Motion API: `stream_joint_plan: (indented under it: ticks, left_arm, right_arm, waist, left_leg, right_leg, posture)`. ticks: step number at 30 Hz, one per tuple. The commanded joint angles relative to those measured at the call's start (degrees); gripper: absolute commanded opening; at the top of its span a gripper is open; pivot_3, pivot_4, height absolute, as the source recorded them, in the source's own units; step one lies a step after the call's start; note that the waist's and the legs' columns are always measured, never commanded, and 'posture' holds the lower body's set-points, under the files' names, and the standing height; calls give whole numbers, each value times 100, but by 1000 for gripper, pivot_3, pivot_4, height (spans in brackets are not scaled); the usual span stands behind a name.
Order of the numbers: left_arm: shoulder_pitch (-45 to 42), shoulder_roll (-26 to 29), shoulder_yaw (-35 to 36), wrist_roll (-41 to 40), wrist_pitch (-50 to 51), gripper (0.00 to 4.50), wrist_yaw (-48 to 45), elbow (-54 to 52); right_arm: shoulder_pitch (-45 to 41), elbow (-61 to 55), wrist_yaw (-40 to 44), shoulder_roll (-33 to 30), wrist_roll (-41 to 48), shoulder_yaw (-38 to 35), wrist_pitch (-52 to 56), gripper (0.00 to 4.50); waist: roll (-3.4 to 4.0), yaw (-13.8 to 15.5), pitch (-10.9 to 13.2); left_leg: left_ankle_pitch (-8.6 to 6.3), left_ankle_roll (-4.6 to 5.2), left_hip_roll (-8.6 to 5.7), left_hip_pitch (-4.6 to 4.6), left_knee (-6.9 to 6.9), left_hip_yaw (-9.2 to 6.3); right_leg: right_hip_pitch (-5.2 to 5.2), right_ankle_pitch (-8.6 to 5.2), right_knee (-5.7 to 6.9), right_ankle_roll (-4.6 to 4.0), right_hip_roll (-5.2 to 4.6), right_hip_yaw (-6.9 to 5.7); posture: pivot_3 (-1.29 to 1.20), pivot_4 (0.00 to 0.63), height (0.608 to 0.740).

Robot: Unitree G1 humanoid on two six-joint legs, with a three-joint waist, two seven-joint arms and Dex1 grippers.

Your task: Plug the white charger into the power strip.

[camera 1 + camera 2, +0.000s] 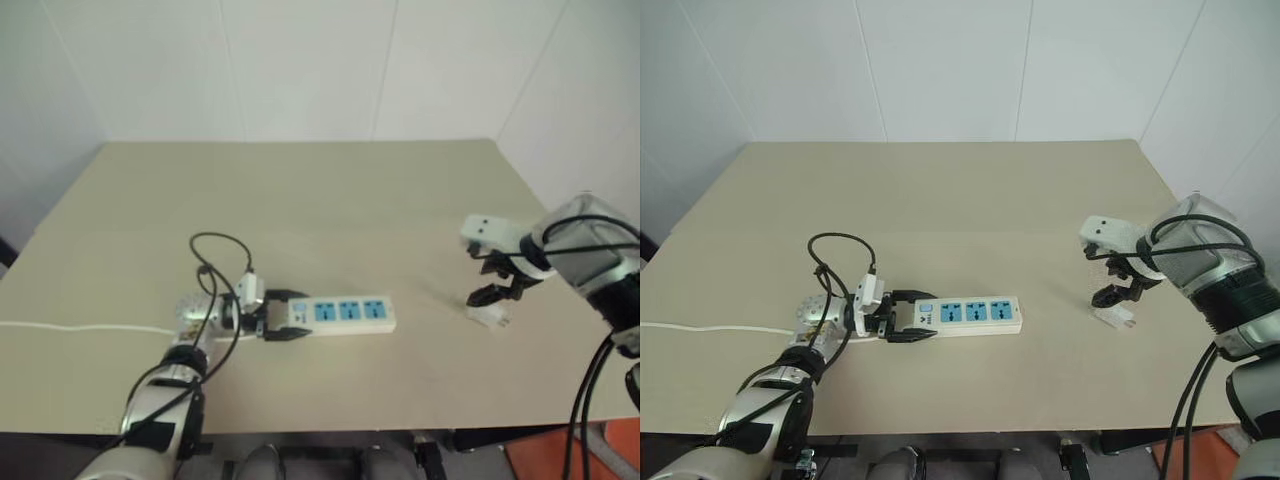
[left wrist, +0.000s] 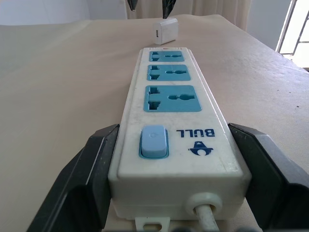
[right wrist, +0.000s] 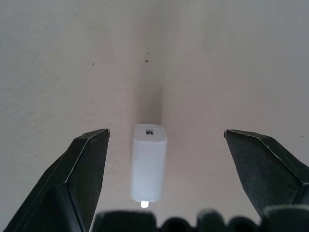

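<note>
The white charger (image 1: 489, 315) will stand upright with its port up when I push it in, because the pin (image 3: 145, 204) sticks out of the end opposite the port.
The power strip (image 1: 350, 313), a long white bar with three blue socket faces, lies near the table's middle. My left gripper (image 1: 290, 316) is shut on its switch end, one black finger (image 2: 91, 164) against each long side. The white charger (image 1: 490, 317) lies on the table, beyond the strip's far end (image 2: 165, 30). My right gripper (image 1: 497, 285) hangs over it, pointing steeply down and open. In the right wrist view the charger (image 3: 149, 162) lies between the two spread fingers (image 3: 87, 159), touching neither.
The beige table (image 1: 300, 200) has white walls behind it and to the right. The strip's thin white cord (image 1: 80, 327) runs off to the left edge. The table's right edge passes well clear of the charger.
</note>
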Motion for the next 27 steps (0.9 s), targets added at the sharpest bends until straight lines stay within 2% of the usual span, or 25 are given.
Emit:
stream_joint_plan:
  ticks: [1, 15, 18, 26, 27]
  left_arm:
    - [23, -40, -94, 33, 43, 3253, -83, -110]
    - [140, 28, -110, 21, 33, 3253, -22, -260]
    - [170, 58, -118, 49, 21, 3255, 43, -272]
    - [222, 69, -124, 45, 23, 3255, 138, -340]
    - [234, 72, -127, 48, 19, 3255, 145, -347]
  right_arm:
    - [75, 72, 76, 18, -132, -175, -67, 4500]
    - [103, 933, 70, 506, -375, -197, -260, 4500]
    - [64, 1038, 99, 585, -376, -209, -275, 3962]
    - [138, 1130, 179, 662, -571, -118, -378, 1252]
    - [158, 1122, 170, 661, -618, -104, -397, 1122]
  waist:
    - [0, -5, 0]
    - [0, -8, 0]
    - [1, -11, -1]
    - [3, -10, -2]
    - [3, -10, -2]
  left_leg:
    - [0, 0, 0, 0, 1, 0]
    - [0, 0, -1, 1, 8, -1]
    - [0, 0, -1, 2, 8, -1]
    - [0, 0, -1, 5, 11, -1]
    - [0, 0, -1, 6, 11, -1]
  right_leg:
    - [0, 0, 1, 0, 0, 0]
    - [1, 2, 9, 0, 0, 0]
    - [2, 2, 10, 0, 0, 1]
    - [4, 2, 14, 0, 1, 1]
    - [5, 2, 14, 0, 1, 0]
  posture:
    - [0, 150, 740]
    - [0, 150, 740]
    - [0, 150, 740]
    - [0, 150, 740]
    - [0, 150, 740]
